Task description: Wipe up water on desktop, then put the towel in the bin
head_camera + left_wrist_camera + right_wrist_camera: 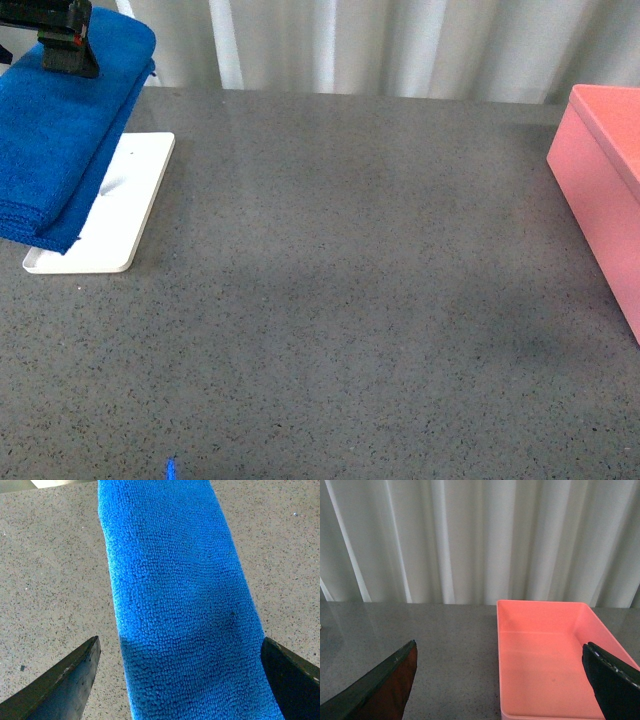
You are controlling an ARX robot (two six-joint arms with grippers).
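Note:
My gripper will lift the blue towel (65,140), and I should expect hidden bars under it then, because the towel hangs in a raised slope (108,152) above the white tray.
The blue towel (62,140) hangs folded over a rack at the far left of the desktop (350,300). My left gripper (70,62) sits right at the towel's top fold. In the left wrist view it (180,680) is open, with the towel (175,595) running between its dark fingers (60,685) and not pinched. The pink bin (590,210) stands at the right edge. My right gripper (500,680) is open and holds nothing; it hovers short of the empty bin (545,660). I cannot make out any water on the speckled surface.
The rack's flat white base (130,210) lies under the towel at the left. A pale pleated curtain (380,45) closes off the back of the desktop. A tiny blue speck (171,467) lies near the front edge.

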